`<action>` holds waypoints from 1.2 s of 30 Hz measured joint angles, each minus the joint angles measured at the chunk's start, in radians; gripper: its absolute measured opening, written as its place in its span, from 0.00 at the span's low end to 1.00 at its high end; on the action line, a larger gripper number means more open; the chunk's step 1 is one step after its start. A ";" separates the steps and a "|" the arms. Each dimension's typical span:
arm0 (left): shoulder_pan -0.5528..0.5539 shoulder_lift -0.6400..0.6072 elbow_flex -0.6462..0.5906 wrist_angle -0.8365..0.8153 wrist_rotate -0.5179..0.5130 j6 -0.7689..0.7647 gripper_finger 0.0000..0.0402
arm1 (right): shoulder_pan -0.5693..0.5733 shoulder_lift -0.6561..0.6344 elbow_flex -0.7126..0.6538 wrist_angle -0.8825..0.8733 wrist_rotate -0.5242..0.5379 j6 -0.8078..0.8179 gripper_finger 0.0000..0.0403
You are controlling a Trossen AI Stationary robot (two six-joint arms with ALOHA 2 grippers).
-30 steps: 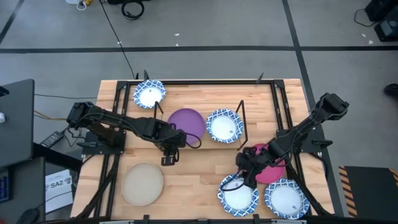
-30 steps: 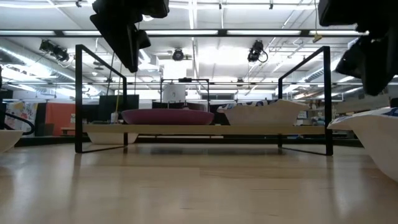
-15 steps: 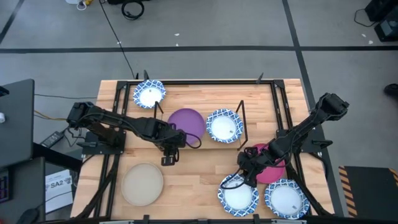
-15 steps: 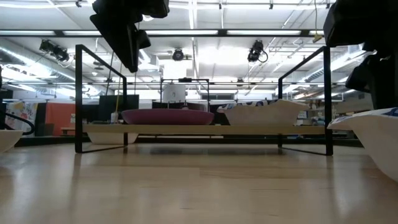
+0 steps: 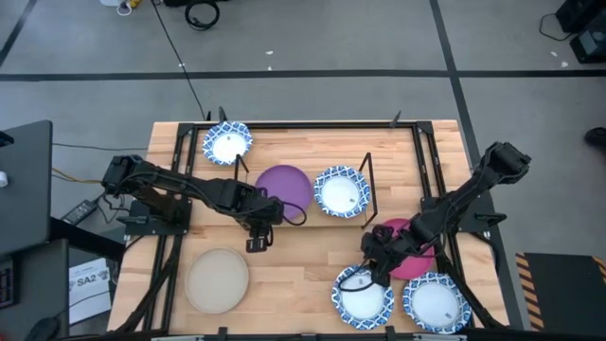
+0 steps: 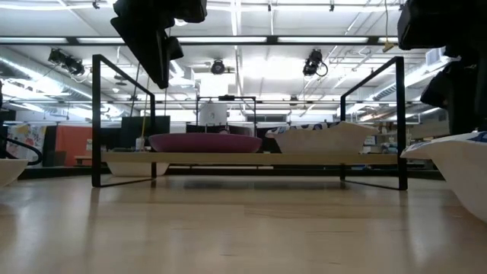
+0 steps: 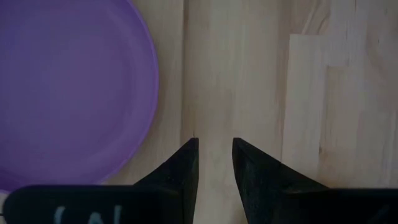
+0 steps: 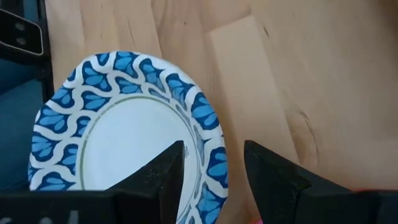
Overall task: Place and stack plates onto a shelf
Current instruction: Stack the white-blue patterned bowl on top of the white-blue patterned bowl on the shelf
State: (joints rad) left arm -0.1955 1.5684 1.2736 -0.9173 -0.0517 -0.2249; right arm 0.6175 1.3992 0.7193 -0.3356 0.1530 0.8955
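The blue-and-white rim (image 8: 205,115) is thin and wavy. The plate (image 5: 363,294) will crease at the pinched edge but stay flat in its centre when I lift it.
My right gripper (image 5: 373,273) (image 8: 214,163) is open just above the far rim (image 8: 210,144) of a blue-and-white plate (image 5: 363,296) that lies flat near the table's near edge; one finger stands over its white centre, the other outside the rim. My left gripper (image 5: 256,239) (image 7: 215,148) waits narrowly open over bare wood, in front of the purple plate (image 5: 284,187) (image 7: 68,93). That plate and a blue-and-white one (image 5: 340,191) lie side by side on the shelf (image 6: 251,159). The magenta plate (image 5: 414,254) lies partly under my right arm.
A second blue-and-white plate (image 5: 436,303) lies right of the one under my right gripper. A beige plate (image 5: 217,279) is at the near left and a small blue-and-white plate (image 5: 227,144) at the far left. The shelf's black rods (image 5: 369,188) stand upright. Bare wood lies mid-table.
My right gripper has moved a little toward the table's near edge and down, closer over the blue-and-white plate's far rim. The plates have kept their places.
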 joint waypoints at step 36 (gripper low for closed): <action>0.000 0.000 0.000 0.007 0.000 0.003 0.26 | 0.018 0.174 0.002 0.104 -0.071 -0.006 0.07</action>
State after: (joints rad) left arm -0.1959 1.5688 1.2736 -0.9104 -0.0517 -0.2222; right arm 0.6357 1.5734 0.7216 -0.2314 0.0817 0.8898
